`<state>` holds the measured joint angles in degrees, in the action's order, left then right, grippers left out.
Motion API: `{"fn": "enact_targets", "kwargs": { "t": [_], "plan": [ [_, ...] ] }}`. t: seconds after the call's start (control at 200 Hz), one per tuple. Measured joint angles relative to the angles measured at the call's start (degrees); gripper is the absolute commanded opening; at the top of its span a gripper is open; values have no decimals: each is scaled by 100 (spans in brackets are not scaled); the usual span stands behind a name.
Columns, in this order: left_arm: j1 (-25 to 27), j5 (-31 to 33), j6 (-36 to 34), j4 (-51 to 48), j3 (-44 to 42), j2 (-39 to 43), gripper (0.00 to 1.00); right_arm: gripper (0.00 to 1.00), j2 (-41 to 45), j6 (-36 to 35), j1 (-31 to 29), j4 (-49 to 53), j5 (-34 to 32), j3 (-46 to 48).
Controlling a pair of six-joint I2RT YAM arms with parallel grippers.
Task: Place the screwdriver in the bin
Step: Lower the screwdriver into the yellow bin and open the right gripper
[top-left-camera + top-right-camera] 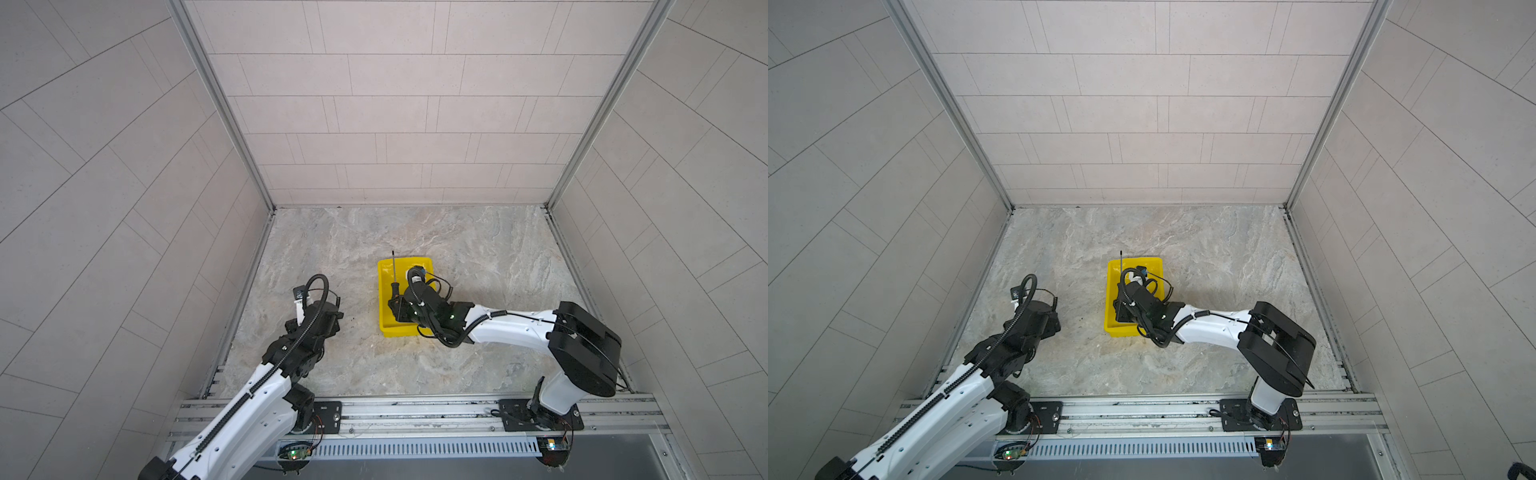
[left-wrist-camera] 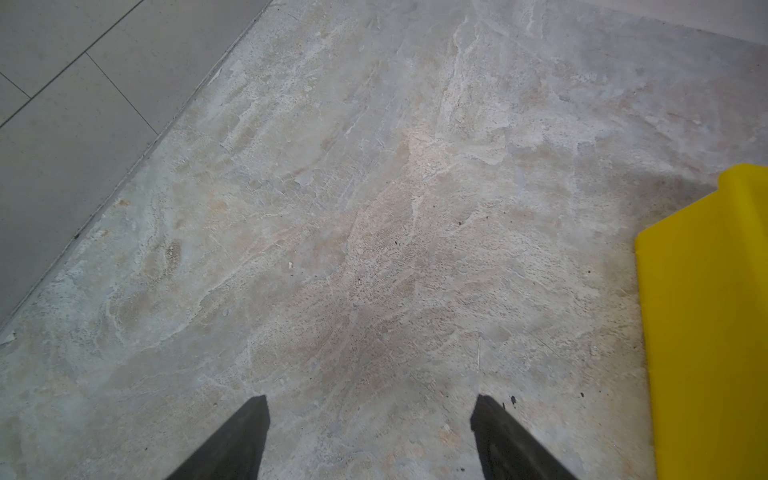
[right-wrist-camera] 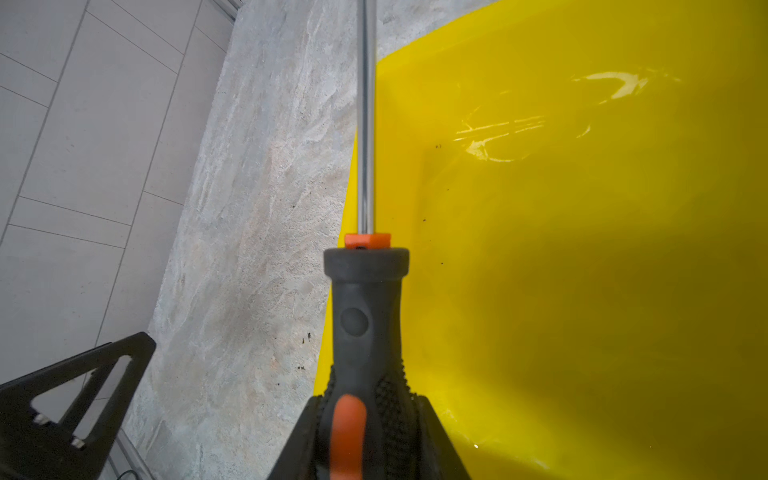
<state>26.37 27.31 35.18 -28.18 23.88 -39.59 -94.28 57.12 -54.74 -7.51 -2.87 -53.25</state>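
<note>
The screwdriver is in line with the bin's long side point(image 1: 380, 296), so my right gripper should keep going down until the screwdriver's tip is inside the bin's far rim point(image 1: 409, 257), then let go.
The screwdriver point(image 3: 365, 316) has a black and orange handle and a thin metal shaft. My right gripper point(image 3: 368, 407) is shut on the handle. In both top views the screwdriver point(image 1: 393, 270) hangs along the left wall of the yellow bin point(image 1: 420, 262), and its tip reaches past the far rim. The right gripper point(image 1: 395, 308) is over the bin's near left part. In the left wrist view my left gripper point(image 2: 370, 415) is open over bare floor, with nothing between its fingers. The bin point(image 2: 706, 316) lies off to one side of it.
The marbled floor point(image 1: 478, 257) is closed in by tiled walls on three sides and a metal rail point(image 1: 415, 409) at the front. The left arm point(image 1: 316, 328) hovers left of the bin point(image 1: 1121, 328), near the left wall. Its bracket point(image 3: 83, 395) shows in the right wrist view.
</note>
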Motion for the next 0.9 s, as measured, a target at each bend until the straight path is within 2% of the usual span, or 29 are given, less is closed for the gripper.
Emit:
{"fn": "enact_targets", "kwargs": {
  "t": [0.19,0.4,0.645,0.72,0.811,0.901],
  "plan": [
    [0,11,0,7,0,-92,82,16,-118,-4,0,125,44,-2],
    [0,15,0,7,0,-133,82,25,-400,13,2,149,144,-26],
    [0,24,15,7,0,-136,82,30,-503,13,4,201,164,-81],
    [0,35,20,7,0,-144,82,38,-503,13,4,203,164,-92],
    [0,39,28,7,0,-177,82,56,-503,-4,4,227,144,-118],
    [0,39,37,7,0,-199,82,63,-468,-2,4,284,105,-155]
  ]
}}
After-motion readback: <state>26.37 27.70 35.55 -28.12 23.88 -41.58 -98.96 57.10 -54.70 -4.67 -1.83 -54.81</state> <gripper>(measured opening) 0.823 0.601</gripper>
